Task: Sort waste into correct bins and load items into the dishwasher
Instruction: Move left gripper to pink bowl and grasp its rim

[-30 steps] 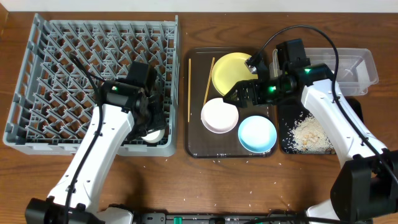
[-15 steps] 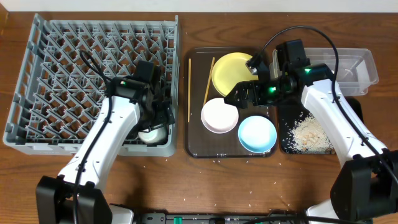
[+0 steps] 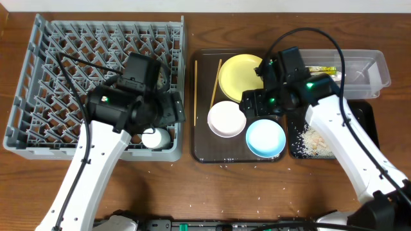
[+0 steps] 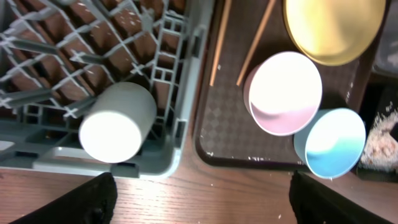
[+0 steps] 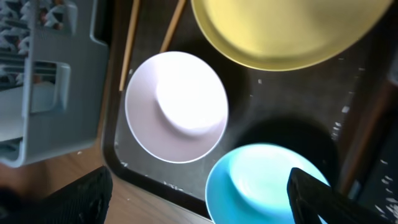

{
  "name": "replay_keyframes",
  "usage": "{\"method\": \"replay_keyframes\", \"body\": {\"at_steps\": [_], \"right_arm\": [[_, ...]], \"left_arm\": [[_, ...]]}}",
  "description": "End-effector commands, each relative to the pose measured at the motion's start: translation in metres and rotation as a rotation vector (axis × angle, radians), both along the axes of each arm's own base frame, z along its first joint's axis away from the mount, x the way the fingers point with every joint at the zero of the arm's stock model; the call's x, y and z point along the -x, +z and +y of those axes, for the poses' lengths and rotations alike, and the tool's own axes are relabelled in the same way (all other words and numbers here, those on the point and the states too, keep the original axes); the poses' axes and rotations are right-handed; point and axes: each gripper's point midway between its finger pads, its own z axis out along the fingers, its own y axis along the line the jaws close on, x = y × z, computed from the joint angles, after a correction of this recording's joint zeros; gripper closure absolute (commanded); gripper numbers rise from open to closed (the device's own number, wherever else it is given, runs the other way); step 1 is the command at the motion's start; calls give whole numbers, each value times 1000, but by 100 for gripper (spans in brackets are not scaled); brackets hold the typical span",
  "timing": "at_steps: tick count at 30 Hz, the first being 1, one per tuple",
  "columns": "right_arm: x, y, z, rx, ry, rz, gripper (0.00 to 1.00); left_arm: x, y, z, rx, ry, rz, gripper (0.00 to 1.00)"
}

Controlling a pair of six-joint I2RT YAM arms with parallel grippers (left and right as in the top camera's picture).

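The robot's right gripper is hovering close beside the white bowl [image 3: 227, 119], so it should move away before the left gripper grips the bowl's rim [image 3: 209, 119] nearest the grey dish rack.
The grey dish rack [image 3: 77, 70] fills the left side. A small white cup [image 3: 156, 136] lies on its side in the rack's front right corner; it also shows in the left wrist view [image 4: 117, 121]. My left gripper [image 4: 202, 205] is open and empty, high above the rack's front edge. The yellow plate [image 3: 241, 74], white bowl [image 3: 227, 119], light blue bowl [image 3: 266, 138] and two chopsticks [image 3: 195, 93] lie on the brown tray. My right gripper [image 5: 199, 199] is open and empty above the white bowl [image 5: 177, 106] and blue bowl [image 5: 261, 183].
The dark brown serving tray [image 3: 202, 138] sits mid-table. The clear tub [image 3: 376, 64] at the back right holds a green-yellow wrapper [image 3: 321, 69]. The black tray [image 3: 366, 115] in front of it holds rice scraps [image 3: 318, 138]. Rice grains dot the table's front.
My left gripper has lifted away from the white cup, which stays in the rack. My right arm has shifted slightly, uncovering the wrapper in the tub.
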Motion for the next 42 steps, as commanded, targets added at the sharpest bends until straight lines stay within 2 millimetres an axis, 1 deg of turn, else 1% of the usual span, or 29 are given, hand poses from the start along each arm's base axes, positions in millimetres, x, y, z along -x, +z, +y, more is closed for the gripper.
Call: {"method": "replay_keyframes", "body": {"at_steps": [1, 2, 3, 5, 7, 8, 10, 11, 12, 13, 14, 15, 17, 18, 21, 22, 23, 25, 28, 29, 30, 32, 33, 35, 36, 37, 42], "right_arm": [[-6, 0, -12, 86, -119, -24, 29], [-6, 0, -12, 84, -126, -23, 36], [-8, 2, -14, 81, -137, -28, 37], [-13, 17, -21, 58, -174, -58, 34], [-19, 58, -37, 25, -222, -149, 26], [-20, 80, -50, 19, -258, -200, 22], [-19, 110, -75, 18, -328, -273, 17], [-17, 123, -90, 20, -370, -307, 11], [-15, 132, -104, 21, -409, -336, 7], [-11, 140, -116, 19, -443, -355, 3], [-8, 144, -126, 19, -473, -365, 2], [-3, 149, -140, 21, -519, -370, 1], [4, 149, -156, 32, -565, -357, 1], [6, 147, -158, 36, -573, -348, 1], [10, 137, -161, 50, -578, -311, 1], [11, 132, -161, 54, -578, -300, 1], [11, 129, -161, 56, -577, -292, 1], [12, 125, -161, 60, -577, -281, 1], [13, 124, -161, 61, -576, -277, 1], [13, 124, -161, 61, -576, -277, 1], [13, 124, -161, 61, -576, -277, 1], [13, 124, -161, 61, -576, -277, 1], [13, 124, -161, 61, -576, -277, 1], [13, 124, -161, 61, -576, -277, 1], [13, 124, -161, 61, -576, -277, 1], [13, 124, -161, 61, -576, -277, 1], [13, 124, -161, 61, -576, -277, 1]], "left_arm": [[2, 0, -13, 10, -39, 8, 18], [3, -1, -16, 10, -46, 13, 23], [2, -2, -19, 15, -40, 14, 24], [-2, -4, -28, 28, -46, -1, 27], [-12, -10, -49, 39, -93, -24, 28], [-17, -16, -61, 41, -119, -32, 28], [-27, -31, -82, 35, -155, -28, 28], [-31, -43, -93, 32, -172, -18, 28], [-35, -51, -100, 30, -181, -9, 28], [-40, -64, -108, 24, -193, 3, 28], [-45, -75, -114, 20, -199, 11, 30], [-51, -91, -120, 15, -194, 28, 30], [-62, -114, -122, -2, -160, 53, 32], [-66, -124, -119, -28, -134, 58, 32], [-76, -145, -115, -84, -120, 54, 32], [-79, -150, -116, -90, -130, 53, 33], [-80, -158, -117, -100, -141, 56, 38], [-80, -170, -116, -113, -145, 79, 43], [-77, -190, -114, -136, -146, 122, 46], [-75, -198, -113, -145, -146, 140, 50], [-74, -201, -113, -148, -146, 147, 53], [-74, -202, -113, -149, -146, 148, 63], [-74, -202, -113, -149, -146, 147, 66], [-74, -202, -113, -149, -146, 147, 78], [-74, -202, -113, -149, -146, 147, 87], [-74, -202, -113, -149, -146, 147, 92], [-75, -200, -113, -150, -160, 142, 92]]}}
